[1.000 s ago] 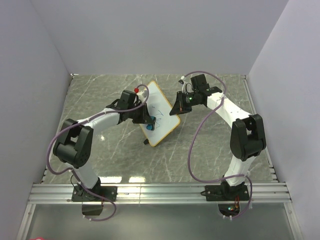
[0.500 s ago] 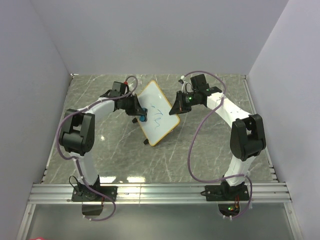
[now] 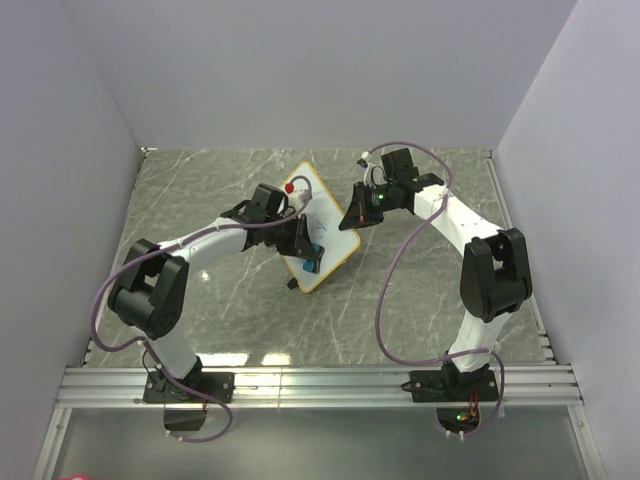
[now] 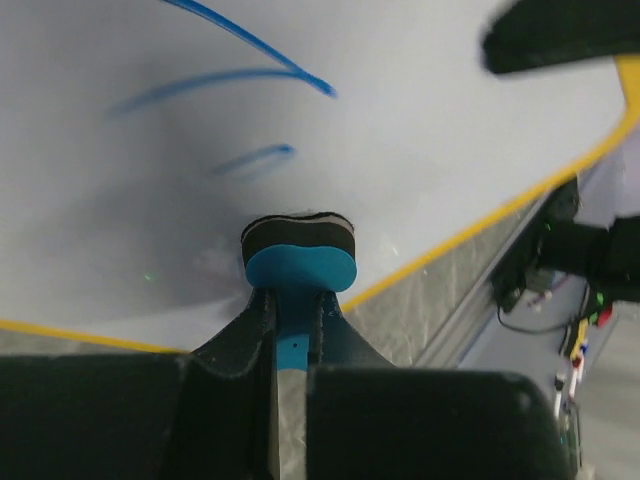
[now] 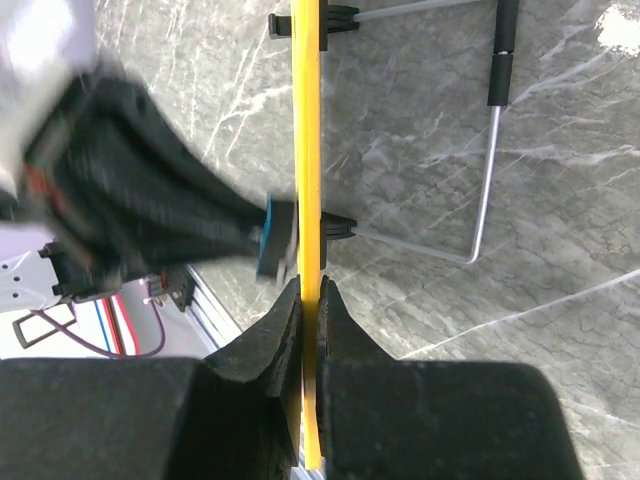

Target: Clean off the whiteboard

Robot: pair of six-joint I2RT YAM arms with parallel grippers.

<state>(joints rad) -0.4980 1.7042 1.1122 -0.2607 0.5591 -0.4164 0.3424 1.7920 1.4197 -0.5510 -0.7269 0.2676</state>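
Note:
My left gripper has the eraser close to the whiteboard's lower edge [image 4: 440, 246], and blue scribbles are still left farther up. So it should wipe the eraser back up across the scribbles [image 4: 298, 74].
The whiteboard [image 3: 328, 218], white with a yellow frame, stands tilted at mid-table. My right gripper [image 3: 351, 217] is shut on its right edge; in the right wrist view the yellow frame [image 5: 307, 120] runs edge-on between the closed fingers of that gripper [image 5: 310, 300]. My left gripper [image 3: 306, 252] is shut on the small blue eraser [image 3: 313, 259], near the board's lower edge. In the left wrist view the eraser [image 4: 298, 268] has its black felt pressed against the whiteboard [image 4: 420, 120]. Blue scribbles [image 4: 250, 75] lie beyond it. The left gripper [image 4: 295, 320] clamps the eraser's blue handle.
The board's bent wire stand [image 5: 482, 190] and black feet [image 5: 340, 228] rest on the grey marble tabletop [image 3: 200, 200]. Walls close the left, back and right sides. An aluminium rail [image 3: 320, 385] with both arm bases runs along the near edge.
The left gripper with the eraser drew back to the board's left edge, then swept right and down to the lower part. The right gripper and the board stayed put.

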